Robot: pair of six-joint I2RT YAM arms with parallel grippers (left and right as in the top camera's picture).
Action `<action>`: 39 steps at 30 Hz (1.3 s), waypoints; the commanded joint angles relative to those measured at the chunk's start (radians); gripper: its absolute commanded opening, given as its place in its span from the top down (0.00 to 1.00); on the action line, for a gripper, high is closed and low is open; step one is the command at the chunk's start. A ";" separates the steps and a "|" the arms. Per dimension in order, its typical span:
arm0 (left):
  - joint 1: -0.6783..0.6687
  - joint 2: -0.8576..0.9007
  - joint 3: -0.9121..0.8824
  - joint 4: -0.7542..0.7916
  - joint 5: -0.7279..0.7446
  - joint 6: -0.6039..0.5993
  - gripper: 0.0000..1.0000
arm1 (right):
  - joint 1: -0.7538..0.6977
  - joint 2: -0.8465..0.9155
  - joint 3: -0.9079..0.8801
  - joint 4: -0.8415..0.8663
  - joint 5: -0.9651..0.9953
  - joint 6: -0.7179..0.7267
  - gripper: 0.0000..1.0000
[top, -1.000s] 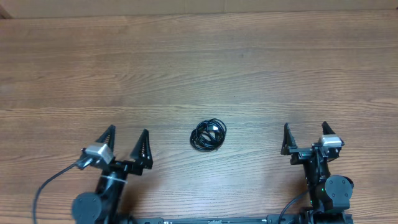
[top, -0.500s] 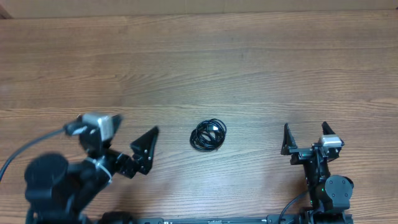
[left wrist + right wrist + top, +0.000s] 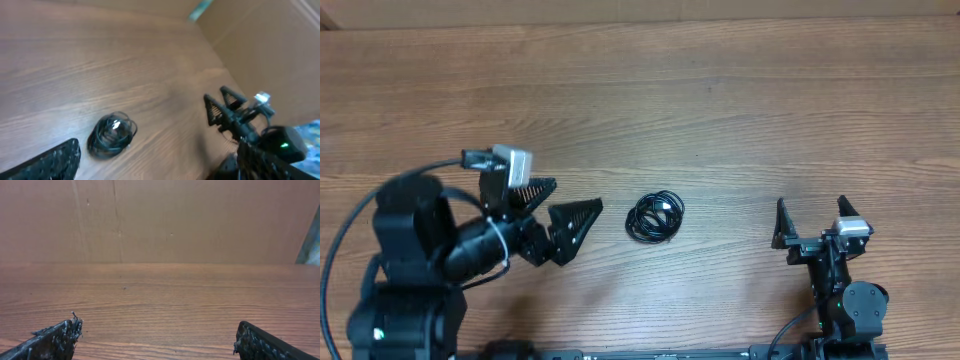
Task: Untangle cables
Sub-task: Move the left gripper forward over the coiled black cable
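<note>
The black bundle is straight ahead of my left gripper's open fingers, across clear wood (image 3: 614,208). I should keep going toward the bundle (image 3: 655,217) until the fingers close on a cable.
The cables (image 3: 655,217) lie as one small coiled black bundle near the middle of the wooden table (image 3: 700,90). My left gripper (image 3: 577,195) is open, its tips pointing right at the bundle from a short gap to its left, not touching it. In the left wrist view the cables (image 3: 112,135) sit low in the frame beside one finger (image 3: 50,162). My right gripper (image 3: 810,202) stands open well to the right of the bundle, with nothing between its fingers (image 3: 55,340). The right wrist view shows no cables.
The right arm (image 3: 250,130) shows in the left wrist view, beyond the bundle. A brown cardboard wall (image 3: 165,220) rises along the table's far edge. The left arm's thick black cable (image 3: 350,240) loops at the left.
My left arm has swung up and to the right, turning so its open fingers now point at the bundle from closer in. The bundle and the right arm have not moved.
</note>
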 commanded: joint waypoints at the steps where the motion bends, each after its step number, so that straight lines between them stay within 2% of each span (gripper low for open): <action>1: -0.112 0.096 0.095 -0.100 -0.281 0.084 0.00 | 0.000 -0.010 -0.010 0.006 0.006 -0.004 0.00; 7: -0.341 0.277 0.102 -0.127 -0.535 0.083 0.00 | 0.000 -0.010 -0.010 0.006 0.006 -0.004 0.00; 11: -0.405 0.407 0.102 -0.087 -0.603 0.083 0.00 | 0.000 -0.010 -0.010 0.006 0.006 -0.004 0.00; 18: -0.410 0.633 0.102 -0.036 -0.578 0.100 0.00 | 0.000 -0.010 -0.010 0.006 0.006 -0.004 0.00; 25: -0.411 0.789 0.102 -0.031 -0.325 0.429 0.00 | 0.000 -0.010 -0.010 0.006 0.006 -0.004 0.00; 29: -0.411 0.846 0.102 -0.026 -0.275 0.511 0.00 | 0.000 -0.010 -0.010 0.006 0.006 -0.004 0.00; 34: -0.412 0.899 0.102 0.030 -0.280 0.521 0.15 | 0.000 -0.010 -0.010 0.006 0.006 -0.004 0.00; 39: -0.420 0.948 0.102 0.073 -0.280 0.521 0.21 | 0.000 -0.010 -0.010 0.006 0.006 -0.004 0.00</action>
